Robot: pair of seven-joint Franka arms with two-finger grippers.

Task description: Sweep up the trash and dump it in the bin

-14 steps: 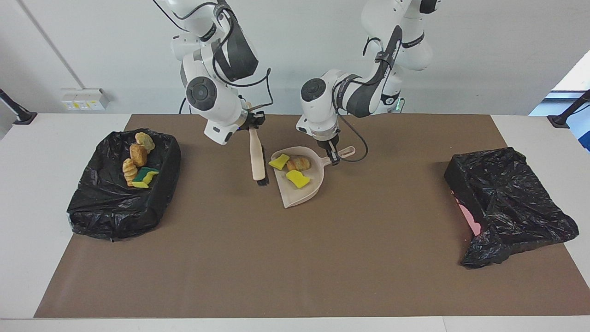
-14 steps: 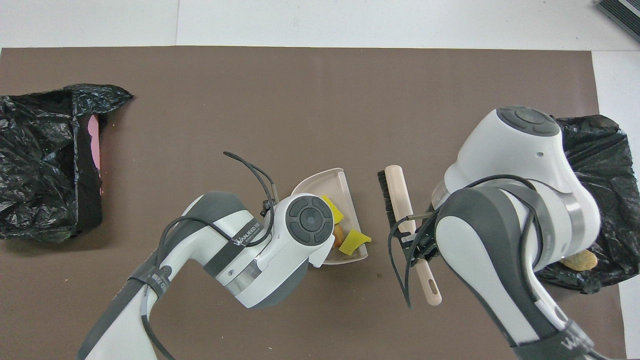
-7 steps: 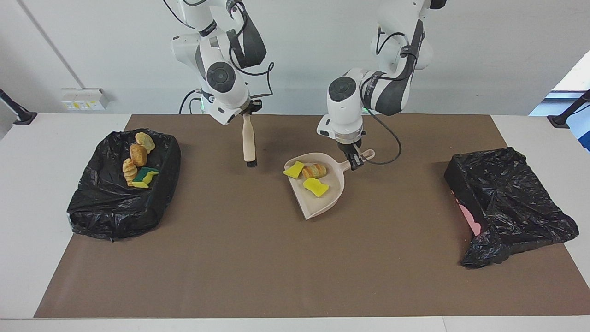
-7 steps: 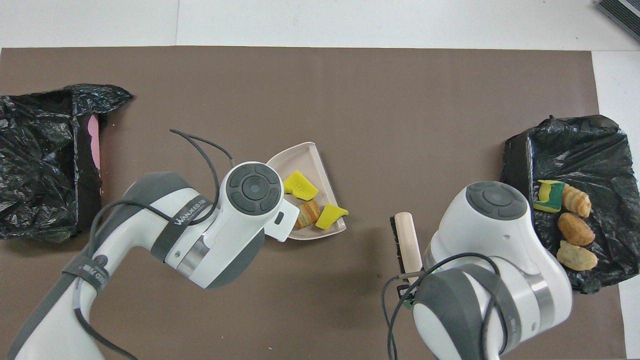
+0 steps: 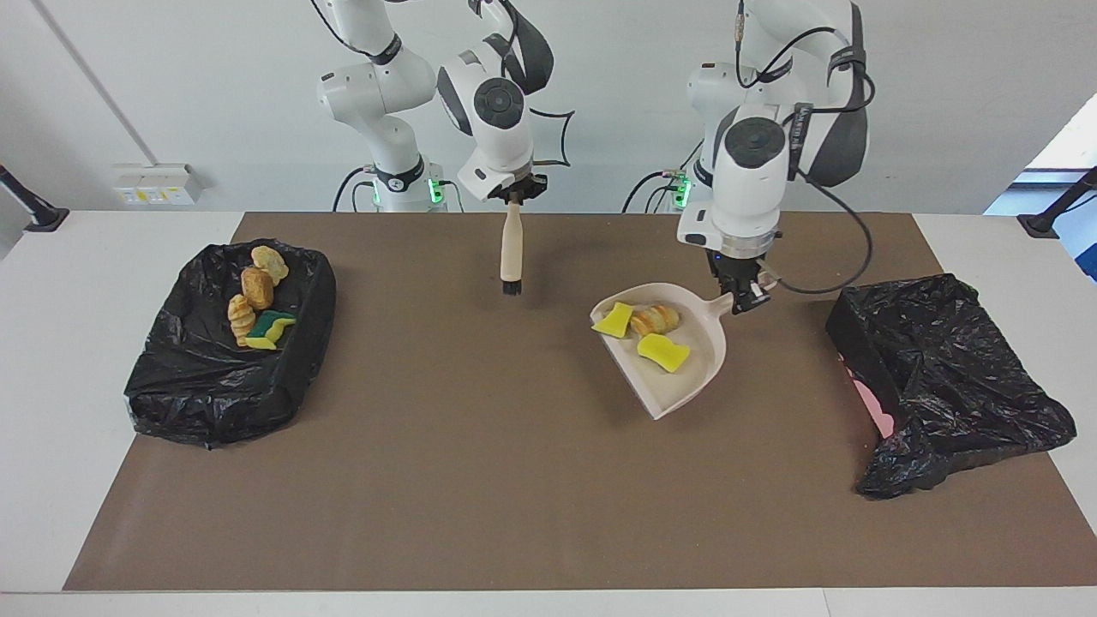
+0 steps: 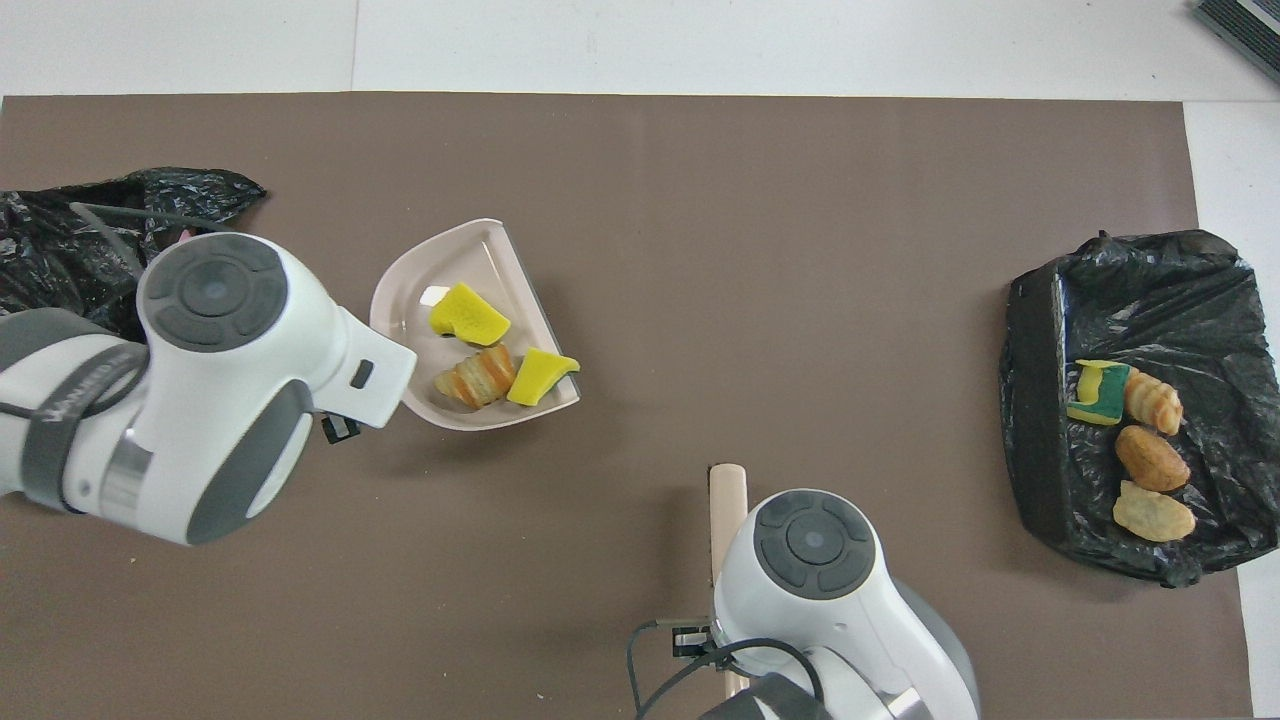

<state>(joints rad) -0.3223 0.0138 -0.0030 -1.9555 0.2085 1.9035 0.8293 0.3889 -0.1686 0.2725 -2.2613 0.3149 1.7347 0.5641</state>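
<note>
All the trash is in the beige dustpan (image 6: 475,324). My right gripper should keep lowering the brush to the clear mat (image 6: 686,546) and let go of it there.
My left gripper (image 5: 744,299) is shut on the handle of the beige dustpan (image 5: 686,386), which it holds slightly tilted just over the mat, between the table's middle and the bin at the left arm's end. In the pan lie three pieces of trash: a yellow sponge piece (image 5: 613,320), a bread lump (image 5: 656,320) and a second yellow sponge piece (image 5: 662,351). They also show in the overhead view (image 6: 468,313). My right gripper (image 5: 514,194) is shut on the brush (image 5: 512,255), which hangs bristles down above the mat. Both grippers are hidden under their arms in the overhead view.
A black-bag-lined bin (image 5: 214,386) at the right arm's end holds several scraps (image 5: 257,287), bread lumps and a green-and-yellow sponge (image 6: 1097,392). A second black-bag bin (image 5: 943,377) with a pink edge stands at the left arm's end. A brown mat (image 5: 480,480) covers the table.
My left gripper has carried the dustpan with its three scraps toward the bin at the left arm's end. My right gripper has lowered the brush and drawn it back toward the robots.
</note>
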